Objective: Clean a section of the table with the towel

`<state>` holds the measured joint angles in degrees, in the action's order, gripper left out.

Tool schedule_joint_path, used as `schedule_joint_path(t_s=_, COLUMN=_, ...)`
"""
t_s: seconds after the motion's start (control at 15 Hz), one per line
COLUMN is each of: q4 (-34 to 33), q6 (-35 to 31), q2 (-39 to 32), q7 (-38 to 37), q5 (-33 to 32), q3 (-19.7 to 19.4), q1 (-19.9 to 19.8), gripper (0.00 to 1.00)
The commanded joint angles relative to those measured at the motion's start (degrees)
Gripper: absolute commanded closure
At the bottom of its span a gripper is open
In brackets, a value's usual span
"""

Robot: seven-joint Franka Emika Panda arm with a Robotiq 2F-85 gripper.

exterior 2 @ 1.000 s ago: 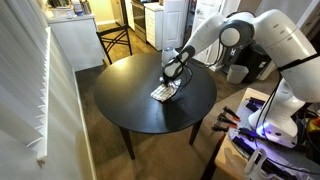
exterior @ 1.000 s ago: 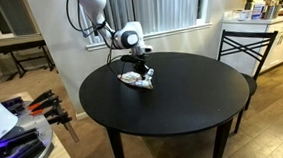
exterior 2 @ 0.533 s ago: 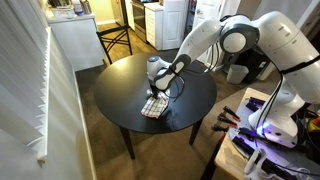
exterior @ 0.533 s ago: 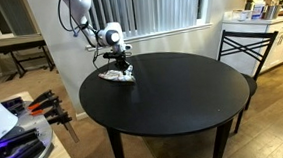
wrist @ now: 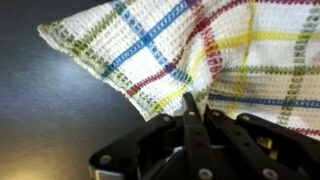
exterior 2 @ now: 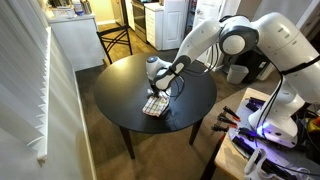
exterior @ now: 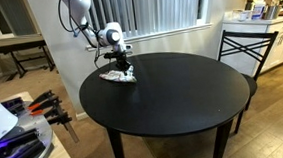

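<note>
The towel under my gripper is near the table's edge (exterior: 93, 76). I should keep pinching it and wipe back toward the middle of the tabletop (exterior: 150, 85) with it.
A white towel with blue, red and yellow checks (exterior: 118, 78) lies on the round black table (exterior: 173, 97), near its edge. In the other exterior view the towel (exterior 2: 153, 106) lies flat on the tabletop (exterior 2: 130, 100). My gripper (exterior: 123, 68) holds a fold of the towel from above in both exterior views (exterior 2: 157, 92). In the wrist view the fingers (wrist: 190, 105) are closed together with the towel (wrist: 180, 50) bunched at their tips.
A black metal chair (exterior: 242, 50) stands at the far side of the table. A kitchen counter (exterior: 268, 25) is behind it. A bench with clamps and tools (exterior: 29, 117) stands beside the table. Window blinds (exterior 2: 35, 80) line one wall.
Between one second and half a second ago the gripper slid the towel across the table toward its edge. Since then the gripper and the towel have moved slightly back the other way.
</note>
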<state>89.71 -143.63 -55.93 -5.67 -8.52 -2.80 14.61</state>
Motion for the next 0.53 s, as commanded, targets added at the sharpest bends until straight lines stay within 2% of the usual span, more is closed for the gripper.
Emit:
schedule_joint_path(t_s=0.0, q4=-1.2, q6=0.5, q2=-1.8, q7=0.2, q5=0.5, q3=-2.5, q1=-5.9, gripper=0.96)
schedule_joint_path(t_s=0.47, q4=1.1, q6=-2.1, q2=-0.5, q7=0.8, q5=6.9, q3=-5.0, q1=-22.4, gripper=0.96)
